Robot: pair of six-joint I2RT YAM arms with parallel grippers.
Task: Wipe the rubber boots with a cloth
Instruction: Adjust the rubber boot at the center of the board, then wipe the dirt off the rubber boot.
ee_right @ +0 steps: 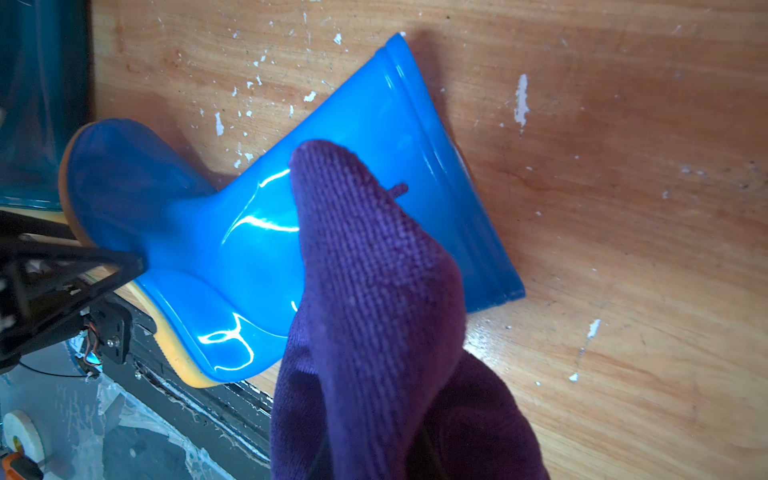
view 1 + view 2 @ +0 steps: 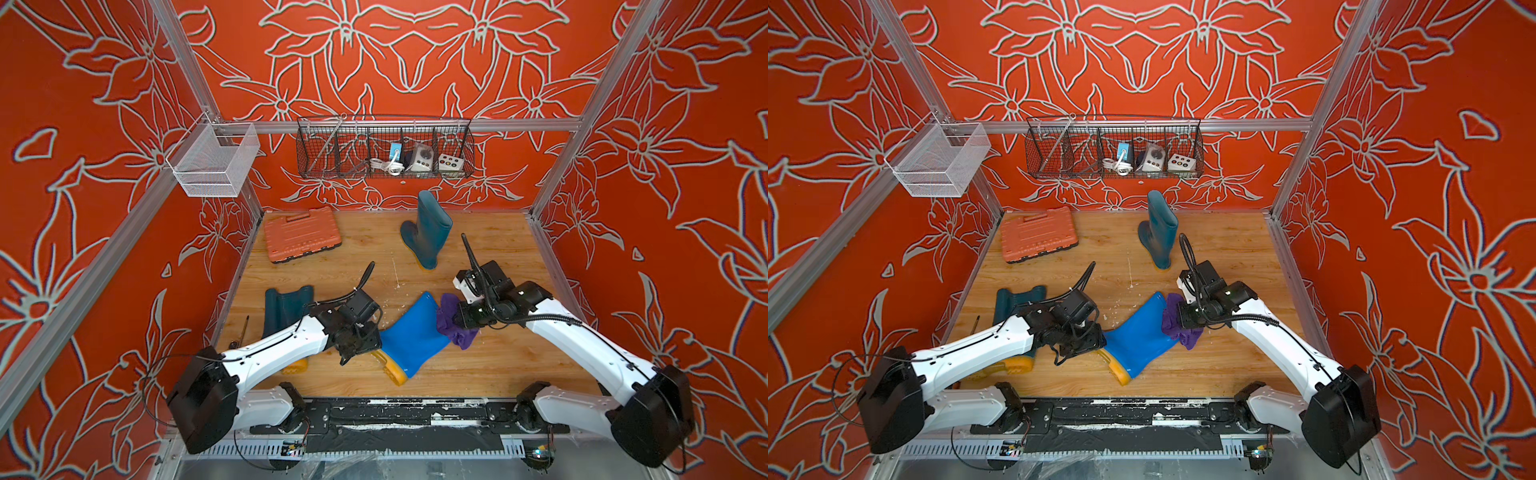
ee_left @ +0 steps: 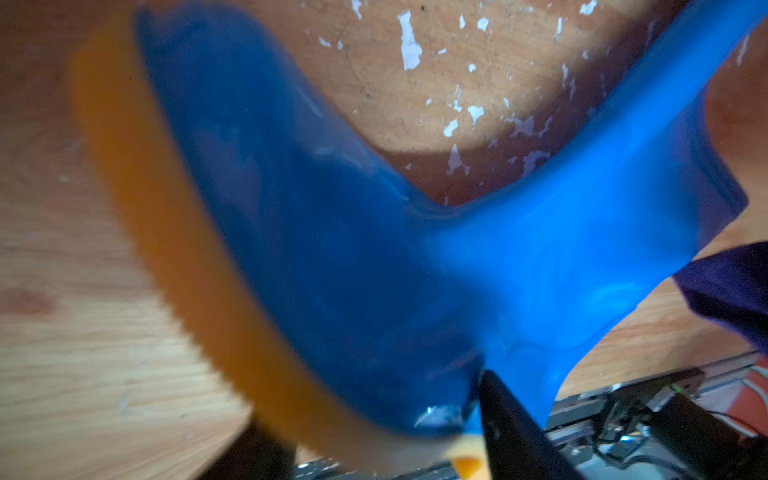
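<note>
The blue boot (image 2: 412, 336) lies slanted by the purple cloth, so my left gripper should straighten it and pinch the boot's yellow sole (image 2: 390, 368) to keep it steady for wiping.
A bright blue rubber boot (image 2: 411, 336) (image 2: 1138, 332) lies flat at the front middle of the wooden table, yellow sole toward the front. My left gripper (image 2: 359, 347) (image 3: 372, 401) has a finger on each side of its heel and sole and is shut on it. My right gripper (image 2: 461, 320) is shut on the purple cloth (image 2: 453, 326) (image 1: 374, 291), which drapes over the boot's shaft (image 1: 249, 249); the cloth hides the fingers. One dark teal boot (image 2: 430, 232) stands upright at the back. Another teal boot (image 2: 286, 307) lies at the left, partly under my left arm.
An orange tool case (image 2: 301, 235) lies flat at the back left. A black wire basket (image 2: 384, 149) with small devices hangs on the back wall, a white mesh basket (image 2: 212, 162) on the left frame. A thin tool (image 2: 243, 332) lies by the left edge.
</note>
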